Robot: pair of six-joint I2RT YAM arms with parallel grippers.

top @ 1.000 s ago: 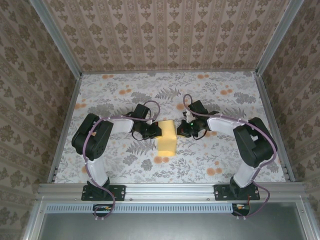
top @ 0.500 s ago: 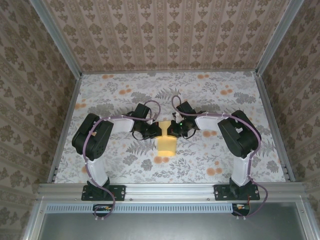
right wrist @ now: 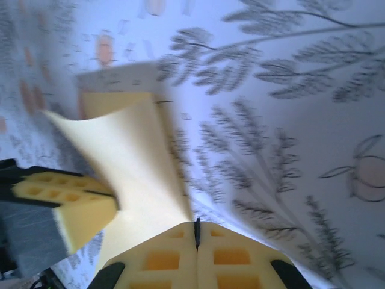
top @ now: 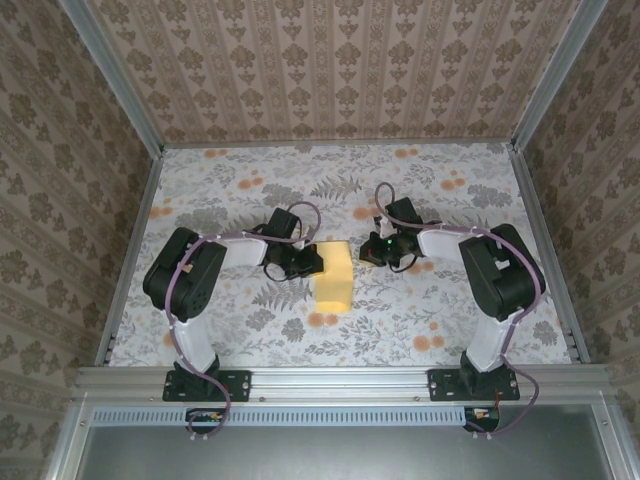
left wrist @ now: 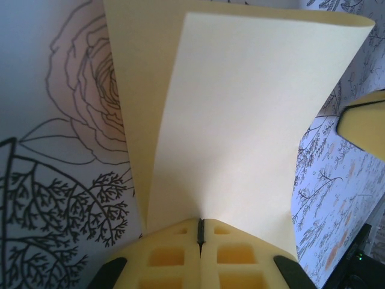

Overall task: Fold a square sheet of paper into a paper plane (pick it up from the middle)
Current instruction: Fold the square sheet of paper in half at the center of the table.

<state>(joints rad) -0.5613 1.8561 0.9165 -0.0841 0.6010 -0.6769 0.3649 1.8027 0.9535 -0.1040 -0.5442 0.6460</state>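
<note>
The sheet's top layer bulges at its rounded fold [left wrist: 364, 24], so the robot's right gripper should go over the fold's far end [top: 349, 245] and press along the fold.
The square sheet of paper [top: 335, 280] is plain yellow, folded into a rectangle and lying at the table's middle. A paper plane is out of view. My left gripper [top: 316, 262] is shut on the sheet's left edge. In the left wrist view two layers of the sheet [left wrist: 240, 120] fan out from the closed left gripper [left wrist: 200, 224]. My right gripper [top: 357, 255] is shut at the sheet's right edge. In the blurred right wrist view a raised layer of the sheet [right wrist: 138, 162] passes beside the closed right gripper [right wrist: 196, 224].
A grey floral cloth [top: 440, 200] covers the table. Patterned walls and aluminium rails [top: 340, 378] close it in on all sides. The left arm's elbow [top: 185, 275] and the right arm's elbow [top: 505, 280] stand near the front corners.
Half a second ago the right gripper had pushed left, covering part of the sheet's top. It has now drawn back right and the part of the sheet it had covered shows again. The left gripper stayed put.
</note>
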